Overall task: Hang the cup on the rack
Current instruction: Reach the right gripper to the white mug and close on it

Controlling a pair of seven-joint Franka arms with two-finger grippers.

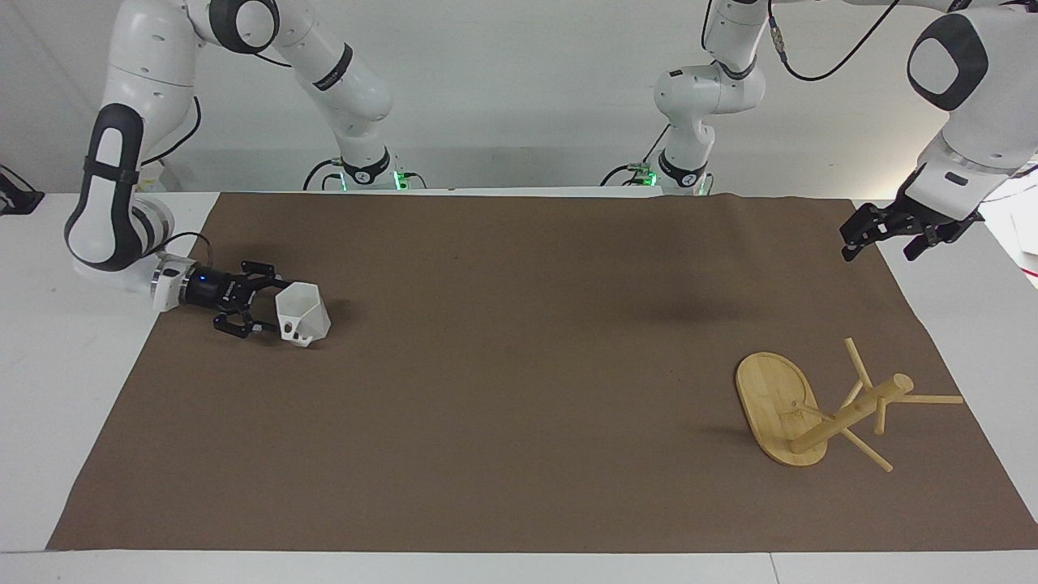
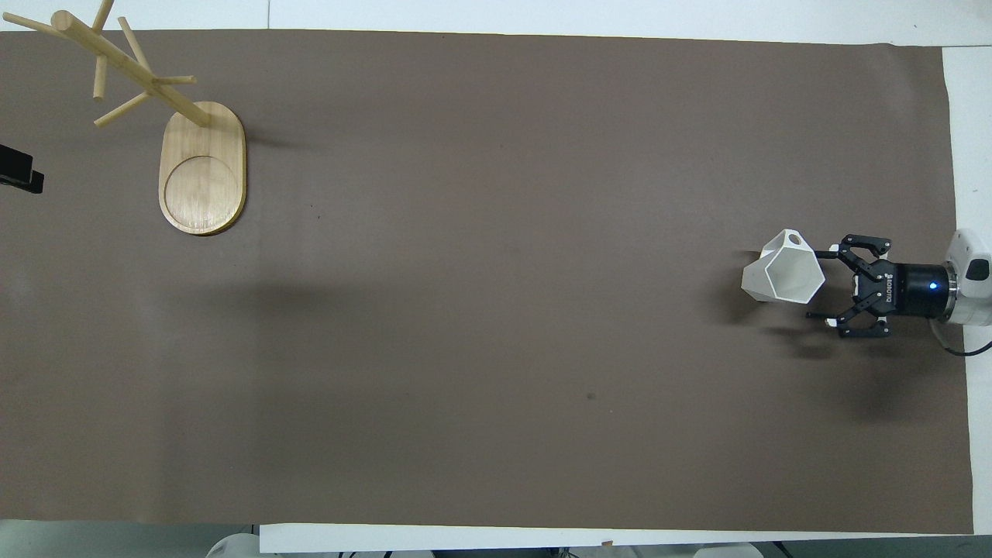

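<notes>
The right gripper's open fingers are level and spread across the cup's near side (image 2: 817, 279), so the right gripper should go on moving in until they are on both sides of the cup's body (image 2: 783, 273) before it closes.
The white faceted cup (image 1: 303, 313) (image 2: 781, 274) stands upright on the brown mat toward the right arm's end of the table. My right gripper (image 1: 268, 307) (image 2: 820, 284) lies low and level beside it, open, its two fingers reaching either side of the cup's nearest edge; I cannot tell whether they touch it. The bamboo rack (image 1: 780, 407) (image 2: 203, 167) stands on its oval base toward the left arm's end, its post (image 1: 851, 414) (image 2: 128, 68) carrying several bare pegs. My left gripper (image 1: 880, 242) (image 2: 19, 172) waits open in the air over the mat's corner by the rack's end.
The brown mat (image 1: 519, 422) (image 2: 496, 372) covers most of the white table (image 1: 65, 389). Only the cup and the rack stand on it. The wide stretch between them is bare mat.
</notes>
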